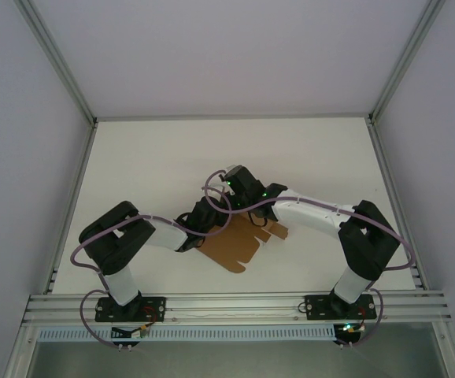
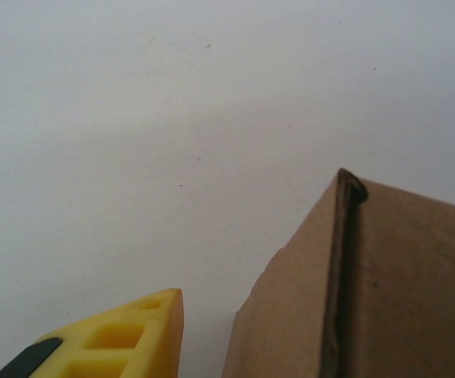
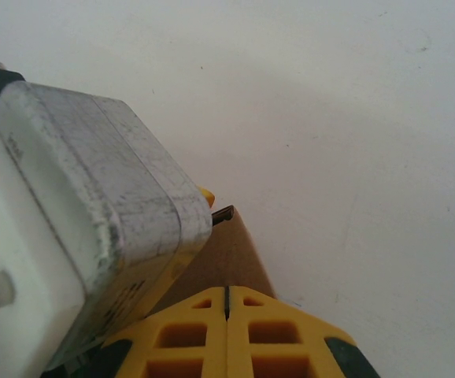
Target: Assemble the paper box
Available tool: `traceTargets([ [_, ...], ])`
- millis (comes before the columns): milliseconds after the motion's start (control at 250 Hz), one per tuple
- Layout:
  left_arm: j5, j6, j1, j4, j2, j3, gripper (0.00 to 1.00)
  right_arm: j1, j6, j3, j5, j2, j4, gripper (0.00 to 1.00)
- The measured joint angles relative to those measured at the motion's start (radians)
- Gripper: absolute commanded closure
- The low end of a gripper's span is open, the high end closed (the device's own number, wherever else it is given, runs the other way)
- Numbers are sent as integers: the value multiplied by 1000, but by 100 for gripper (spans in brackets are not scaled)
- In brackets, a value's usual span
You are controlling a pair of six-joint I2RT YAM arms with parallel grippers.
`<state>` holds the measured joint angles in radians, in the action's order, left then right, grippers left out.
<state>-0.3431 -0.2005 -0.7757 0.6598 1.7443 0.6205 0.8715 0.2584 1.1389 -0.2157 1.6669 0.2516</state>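
Observation:
Next, I grip this corner with my left gripper while my right gripper squares the box side's other end (image 1: 277, 229), because the paper box lies crooked with both grippers at the same corner (image 2: 344, 179).
The paper box (image 1: 241, 246) is a plain brown die-cut cardboard sheet lying partly folded on the white table, between the two arms. Over its far left part, my left gripper (image 1: 209, 216) and right gripper (image 1: 231, 205) meet. In the left wrist view, one yellow finger (image 2: 145, 335) stands apart from a raised cardboard wall (image 2: 369, 291). The other finger is hidden behind that wall, so the jaws are open. In the right wrist view, my right gripper (image 3: 227, 293) is shut. Its tips rest against a brown flap (image 3: 227, 256), with nothing visible between them.
The grey-white housing of the left gripper (image 3: 94, 213) crowds the right gripper's left side. The white table (image 1: 172, 157) is ringed by an aluminium frame (image 1: 235, 303) and white walls.

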Motion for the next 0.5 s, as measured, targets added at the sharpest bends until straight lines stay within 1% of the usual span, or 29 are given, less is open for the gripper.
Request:
traceTargets([
  [52, -14, 8, 0, -8, -4, 0, 53, 0, 0, 0, 0, 0, 1, 100],
  [116, -26, 26, 0, -21, -13, -3, 50, 1, 0, 0, 3, -2, 4, 100],
  [212, -37, 52, 0, -29, -29, -16, 50, 5, 0, 0, 10, -2, 4, 100],
  [423, -33, 97, 0, -32, -50, -35, 51, 13, 0, 4, 19, -2, 12, 100],
  [459, -31, 103, 0, -27, -54, -43, 53, 14, 0, 6, 22, -2, 16, 100],
  [499, -28, 109, 0, -22, -61, -53, 58, 16, 0, 8, 27, -2, 23, 100],
])
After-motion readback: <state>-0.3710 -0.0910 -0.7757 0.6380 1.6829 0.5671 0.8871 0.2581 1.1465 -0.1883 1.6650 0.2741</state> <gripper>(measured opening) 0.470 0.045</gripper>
